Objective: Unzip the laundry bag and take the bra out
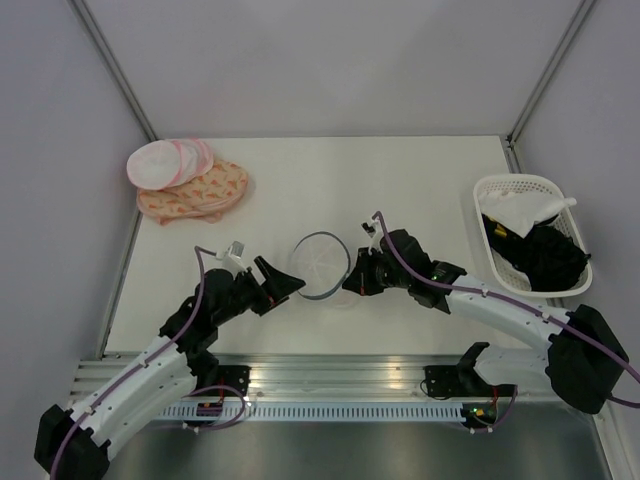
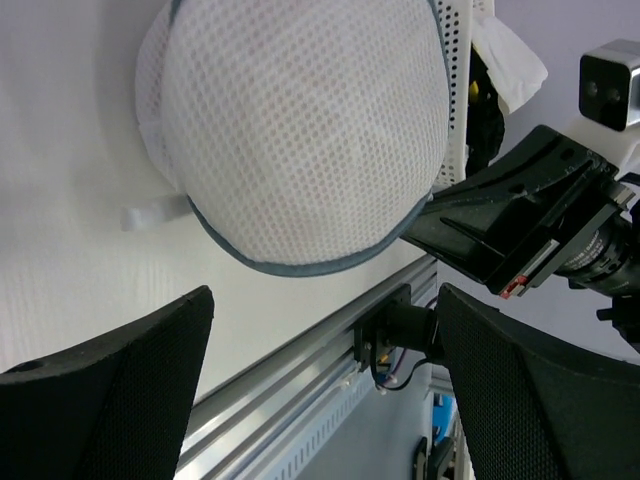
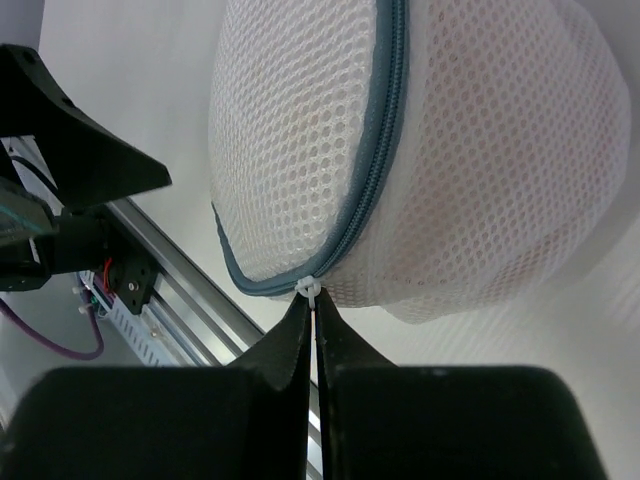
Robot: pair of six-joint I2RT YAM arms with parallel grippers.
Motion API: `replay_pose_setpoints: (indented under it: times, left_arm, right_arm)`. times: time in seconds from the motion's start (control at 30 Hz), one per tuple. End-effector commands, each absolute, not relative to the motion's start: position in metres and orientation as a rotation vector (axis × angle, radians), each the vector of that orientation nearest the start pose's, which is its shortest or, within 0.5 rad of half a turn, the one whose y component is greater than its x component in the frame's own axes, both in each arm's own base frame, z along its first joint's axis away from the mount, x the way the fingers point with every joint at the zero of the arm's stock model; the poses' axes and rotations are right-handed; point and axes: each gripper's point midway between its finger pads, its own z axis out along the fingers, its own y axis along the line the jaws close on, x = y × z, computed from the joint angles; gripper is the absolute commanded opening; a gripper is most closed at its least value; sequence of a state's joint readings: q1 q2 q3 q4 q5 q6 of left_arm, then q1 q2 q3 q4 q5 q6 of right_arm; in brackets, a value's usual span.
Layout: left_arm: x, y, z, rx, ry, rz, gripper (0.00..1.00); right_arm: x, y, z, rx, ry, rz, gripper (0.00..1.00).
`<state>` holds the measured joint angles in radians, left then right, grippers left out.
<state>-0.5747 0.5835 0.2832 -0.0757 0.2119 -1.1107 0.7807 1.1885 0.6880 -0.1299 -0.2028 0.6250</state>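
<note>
My left gripper should move in toward the bag and grab the bag's zipper rim [image 3: 378,155] before my right gripper pulls, because the bag's broad mesh side [image 2: 310,140] is facing my left gripper's open fingers.
The laundry bag [image 1: 322,264], a round white mesh pouch with a grey-blue zipper rim, stands on edge at the table's near middle. My right gripper [image 3: 313,306] is shut on the small white zipper pull [image 3: 308,289] at the bag's lower rim [image 3: 385,130]; from above, the right gripper [image 1: 349,283] touches the bag's right side. My left gripper [image 1: 291,284] is open just left of the bag, holding nothing. In the left wrist view the bag [image 2: 300,130] lies beyond the wide-apart fingers [image 2: 110,400]. A faint peach tint shows through the mesh; the bra itself is hidden.
A white basket [image 1: 497,188] with dark garments and a white cloth stands at the right edge. Stacked white rounds with pink edges [image 1: 162,165] lie on an orange-patterned cloth [image 1: 200,195] at the far left. An aluminium rail [image 1: 330,375] runs along the near edge.
</note>
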Motion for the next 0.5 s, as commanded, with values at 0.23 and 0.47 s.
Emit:
replay_pose_setpoints:
  times: [0.23, 0.47]
  left_arm:
    - [0.153, -0.246, 0.135, -0.522, 2.19, -1.442, 0.96]
    - [0.151, -0.26, 0.122, -0.604, 2.203, -1.448, 0.97]
  right_arm:
    - [0.179, 0.297, 0.117, -0.396, 2.383, 1.124, 0.01]
    - [0.167, 0.307, 0.127, -0.455, 2.326, 1.234, 0.01]
